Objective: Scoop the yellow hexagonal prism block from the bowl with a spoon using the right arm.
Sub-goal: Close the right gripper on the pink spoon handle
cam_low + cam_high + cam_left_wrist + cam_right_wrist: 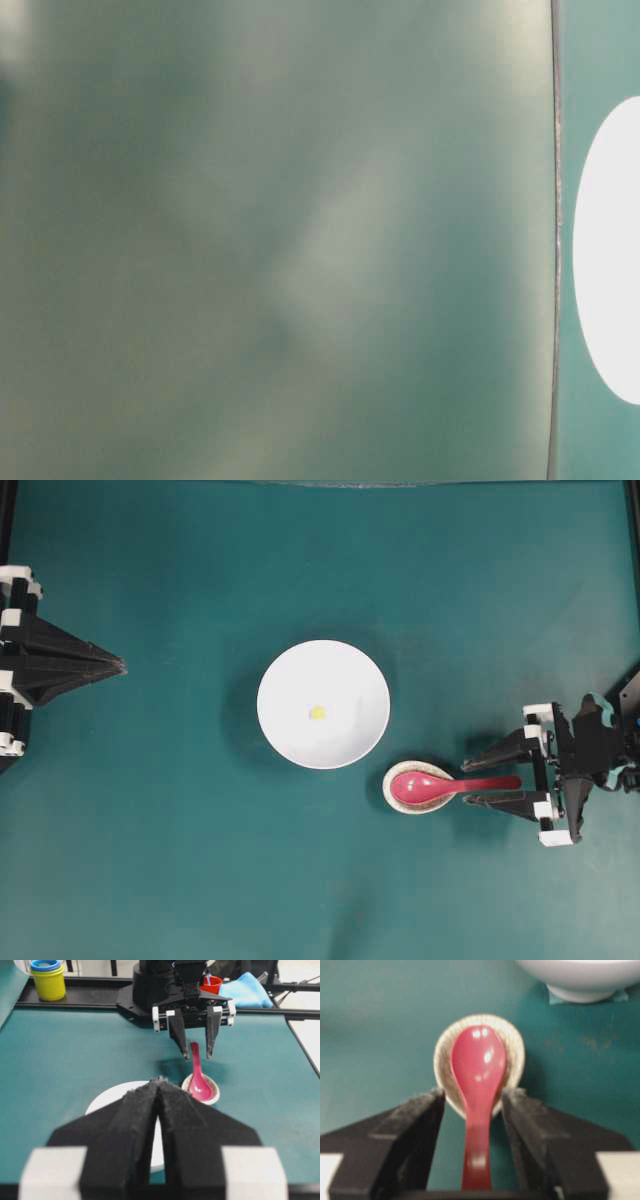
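The spoon (455,784) should come loose right away and leave the spoon rest behind when the robot lifts it, because the rest's open rim (418,809) shows around the spoon's scoop.
The white bowl (350,675) sits mid-table with the tiny yellow hexagonal prism block (317,712) inside it. The pink-red spoon (440,784) lies with its scoop in a small speckled spoon rest (391,783), right of the bowl, handle pointing right. My right gripper (470,781) is open, one finger on each side of the handle with a gap on both sides. In the right wrist view the spoon (479,1072) runs up between the fingers (420,1115) of the right gripper (475,1096), and the bowl (580,980) is at the top. My left gripper (159,1082) is shut, empty, at the far left.
Seen from the left wrist, stacked yellow and blue cups (47,980), a red cup (214,982) and a blue cloth (242,990) lie beyond the table's far edge, behind the right arm. The table-level view is a blur with a white curved shape (612,250) at its right edge.
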